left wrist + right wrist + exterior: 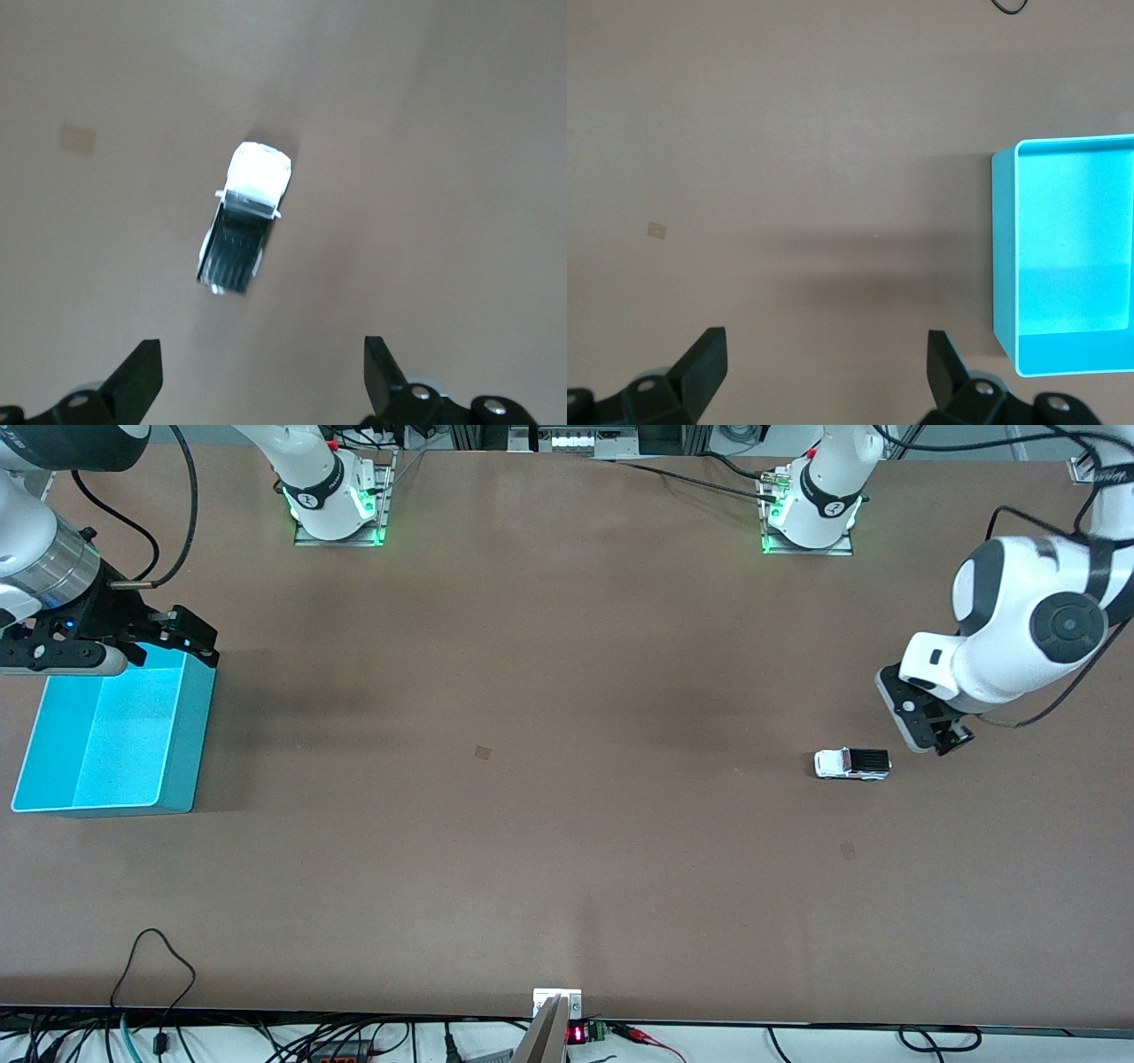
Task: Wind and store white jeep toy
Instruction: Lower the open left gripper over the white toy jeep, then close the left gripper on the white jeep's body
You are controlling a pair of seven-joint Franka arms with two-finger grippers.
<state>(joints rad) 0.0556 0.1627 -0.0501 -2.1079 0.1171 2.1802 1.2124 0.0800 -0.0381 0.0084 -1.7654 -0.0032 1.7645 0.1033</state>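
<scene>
My gripper will pull the white jeep toy (852, 764) back and let it go, and it will then roll toward the teal bin, because the jeep toy's white hood (829, 763) faces that bin.
The white jeep toy (851, 763), white with a black rear panel, lies on the brown table toward the left arm's end. My left gripper (944, 739) hangs open just beside it, toward that same end. In the left wrist view the jeep (244, 217) lies on the table ahead of the spread fingertips (142, 376), and nothing is between them (263, 376). My right gripper (190, 638) hovers open over a corner of the teal bin (190, 735) at the right arm's end. In the right wrist view the gripper (826, 372) holds nothing and the bin (1003, 257) is empty.
Two small tan marks (484, 753) (848, 851) sit on the tabletop. A loose black cable (151, 957) loops over the table edge nearest the front camera, and a small metal bracket (556, 1005) stands at that edge's middle.
</scene>
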